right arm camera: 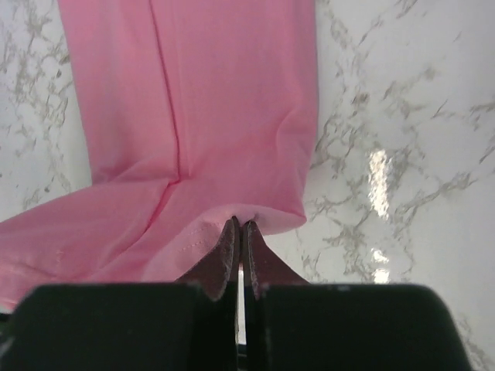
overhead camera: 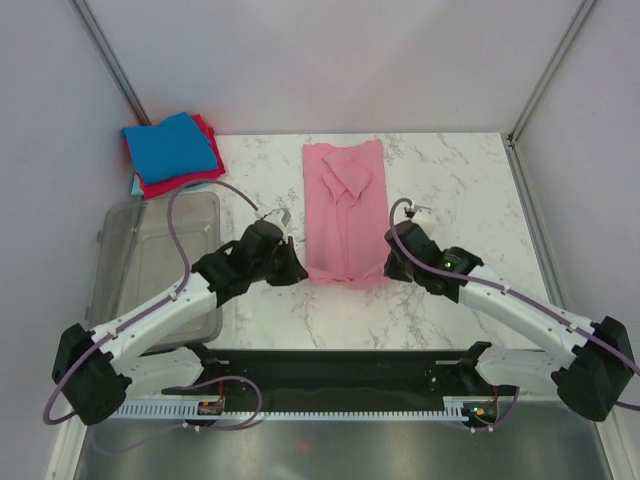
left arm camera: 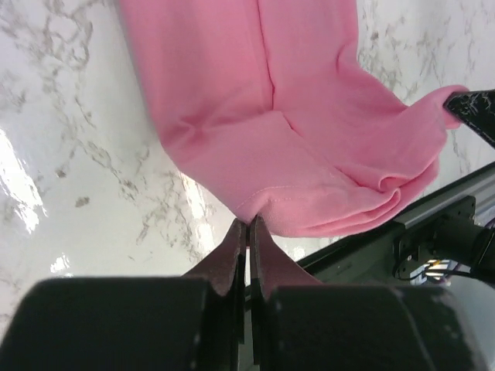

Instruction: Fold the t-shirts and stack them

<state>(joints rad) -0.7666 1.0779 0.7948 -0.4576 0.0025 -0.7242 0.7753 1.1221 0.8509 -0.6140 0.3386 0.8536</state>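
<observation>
My grippers pinch both of the t-shirt's near hem corners and the t-shirt lies straight, so my right gripper should keep carrying the hem until it reaches the folded sleeves.
A light pink t-shirt lies as a long narrow strip down the middle of the marble table, its sleeves folded in. My left gripper is shut on the near left corner of its hem. On the other side my right gripper pinches the near right corner. The near end is lifted and curls under between the two grips. At the far left corner lies a stack of folded t-shirts: a blue one on top, a red one beneath it, and a pale teal edge showing.
A clear plastic tub stands at the left, under my left arm. White walls close in the table on the back and both sides. A black rail runs along the near edge.
</observation>
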